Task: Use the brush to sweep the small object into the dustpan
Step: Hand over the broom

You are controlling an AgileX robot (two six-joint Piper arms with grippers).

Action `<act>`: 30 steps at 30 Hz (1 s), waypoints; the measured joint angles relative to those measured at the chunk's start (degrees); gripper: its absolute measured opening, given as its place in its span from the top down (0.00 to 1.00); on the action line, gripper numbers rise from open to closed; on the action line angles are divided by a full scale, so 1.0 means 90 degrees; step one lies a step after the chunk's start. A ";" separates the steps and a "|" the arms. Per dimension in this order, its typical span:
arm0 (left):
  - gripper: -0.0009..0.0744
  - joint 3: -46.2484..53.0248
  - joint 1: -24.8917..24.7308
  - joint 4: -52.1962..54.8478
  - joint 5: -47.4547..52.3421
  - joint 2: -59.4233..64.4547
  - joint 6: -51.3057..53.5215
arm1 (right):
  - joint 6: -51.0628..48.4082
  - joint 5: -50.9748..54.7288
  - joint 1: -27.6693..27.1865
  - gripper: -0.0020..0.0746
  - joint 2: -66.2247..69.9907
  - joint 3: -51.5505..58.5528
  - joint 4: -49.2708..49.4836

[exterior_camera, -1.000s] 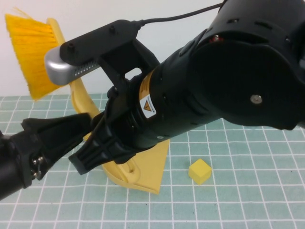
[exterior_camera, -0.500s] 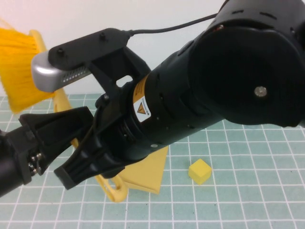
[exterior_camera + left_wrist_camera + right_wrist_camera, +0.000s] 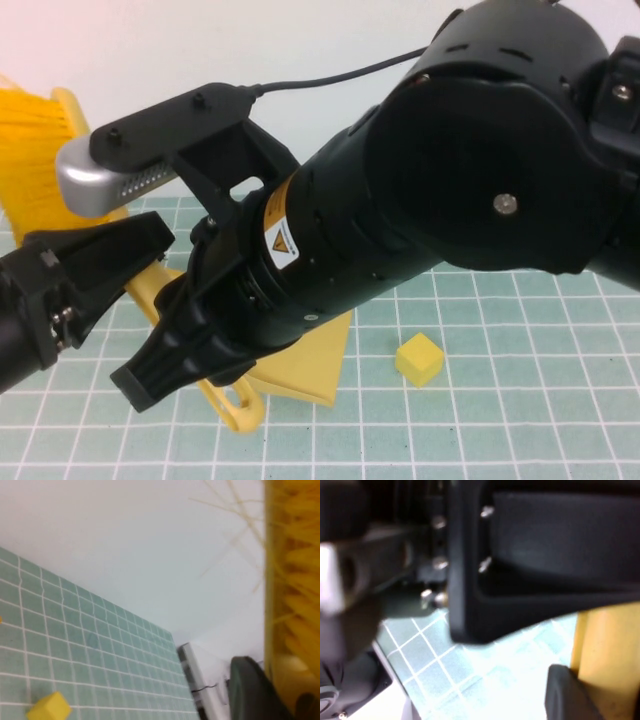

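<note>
The brush is in my left gripper, far from the small yellow cube (image 3: pixel 420 360), so next my right gripper moves back first and then takes over the brush by its handle (image 3: pixel 226 399).
The small yellow cube (image 3: pixel 419 359) lies on the green grid mat, right of the yellow dustpan (image 3: pixel 305 365). It also shows in the left wrist view (image 3: pixel 49 707). My right gripper (image 3: pixel 165 365) is shut on the brush's handle (image 3: pixel 605 650), low at the left of the pan. My left gripper (image 3: pixel 120 255) is shut on the yellow brush (image 3: pixel 35 160), whose bristles stand up at the far left, well away from the cube. In the left wrist view the brush (image 3: pixel 292 580) fills the side by the dark finger (image 3: pixel 250 690).
The green grid mat (image 3: pixel 520 420) covers the table in front of a white wall. My bulky right arm (image 3: pixel 450 180) reaches in from the upper right and hides most of the middle. A black cable (image 3: pixel 330 75) runs from it.
The brush has moved left, partly out of view. The right gripper and the brush's handle have shifted down and left. The cube has not moved.
</note>
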 joint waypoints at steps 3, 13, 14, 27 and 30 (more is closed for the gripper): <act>0.99 0.0000 0.0000 0.0000 0.0015 0.0000 0.0085 | -0.0026 -0.0045 0.0000 0.73 0.0000 0.0000 -0.0033; 0.99 0.0000 0.0000 0.0249 0.0676 0.0000 0.0357 | -0.0041 0.0176 0.0010 0.68 -0.0012 0.0000 0.0024; 0.99 0.0000 0.0000 0.0282 0.0713 0.0000 0.0357 | -0.0029 0.0225 0.0010 0.66 -0.0012 0.0000 0.0067; 0.99 0.0000 0.0831 0.0899 0.1309 -0.0012 0.0298 | 0.0096 0.0227 0.0009 0.35 -0.0483 0.0000 -0.0890; 0.99 0.0000 0.1222 0.0966 0.1529 -0.0012 0.0289 | -0.0002 0.1015 -0.0355 0.40 -0.0932 0.0000 -0.1461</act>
